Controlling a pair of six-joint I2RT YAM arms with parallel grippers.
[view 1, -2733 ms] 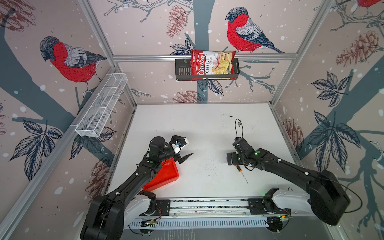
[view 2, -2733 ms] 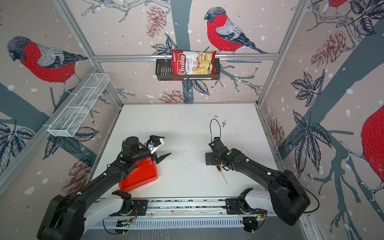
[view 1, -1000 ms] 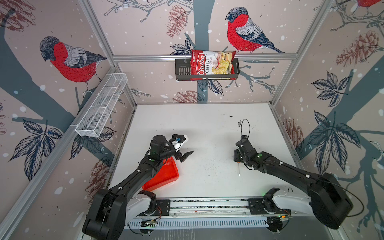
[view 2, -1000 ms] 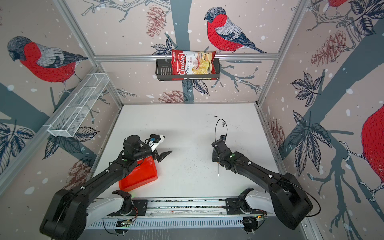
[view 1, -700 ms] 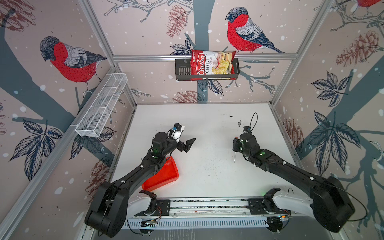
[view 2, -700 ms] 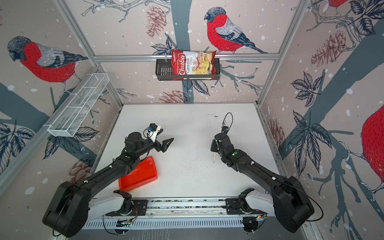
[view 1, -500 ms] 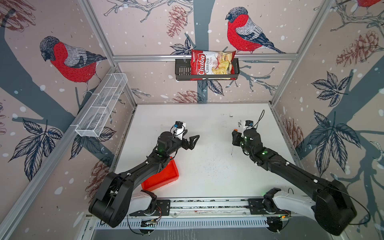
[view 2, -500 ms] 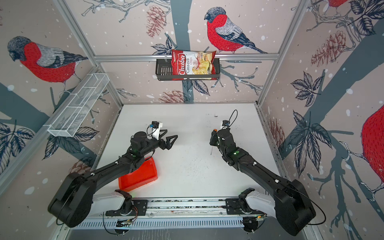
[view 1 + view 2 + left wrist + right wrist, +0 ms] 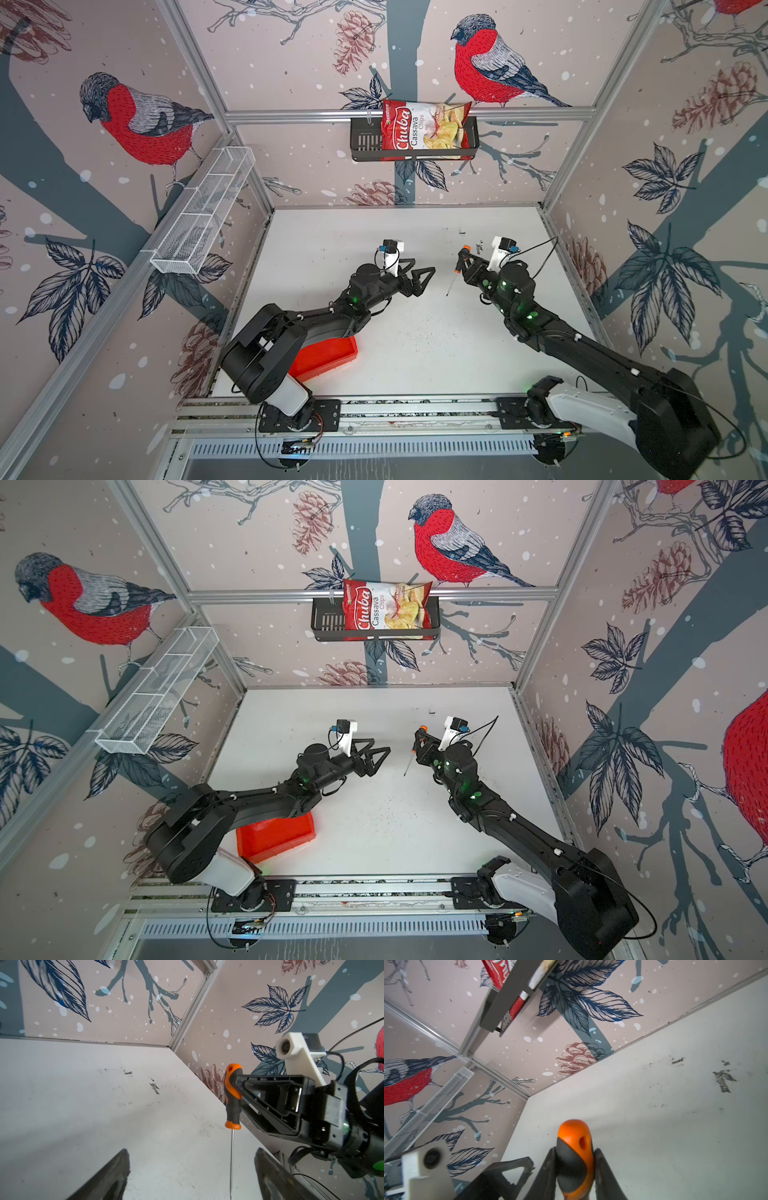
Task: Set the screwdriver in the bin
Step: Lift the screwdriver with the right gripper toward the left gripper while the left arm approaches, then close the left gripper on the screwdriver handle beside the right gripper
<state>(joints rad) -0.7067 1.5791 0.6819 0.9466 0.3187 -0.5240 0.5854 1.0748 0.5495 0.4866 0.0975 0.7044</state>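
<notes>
I should take the screwdriver's lower handle (image 9: 233, 1112) with my left gripper and carry the screwdriver to the bin (image 9: 328, 357), because the bin is far from my right gripper, which holds the screwdriver's upper handle.
The screwdriver (image 9: 461, 261) hangs upright above the table, orange-and-black handle up and thin shaft pointing down. My right gripper (image 9: 465, 262) is shut on its handle (image 9: 574, 1153), one finger on each side, as the left wrist view also shows around the handle (image 9: 232, 1097). My left gripper (image 9: 423, 269) is open and faces the screwdriver from the left, a short gap away. In the left wrist view the shaft (image 9: 231, 1159) shows between the spread fingers, nearer one of them. The bin (image 9: 332, 357), a red tray, lies at the front left, partly under the left arm; it shows again in a top view as the bin (image 9: 282, 833).
A black wall basket (image 9: 363, 141) with a chips bag (image 9: 424, 129) hangs on the back wall. A white wire-mesh shelf (image 9: 203, 216) runs along the left wall. The arms' base rail (image 9: 395, 409) lines the table's front edge.
The right gripper has lifted the screwdriver off the table and carried it back and up. The left gripper has risen from over the bin toward the middle, staying open.
</notes>
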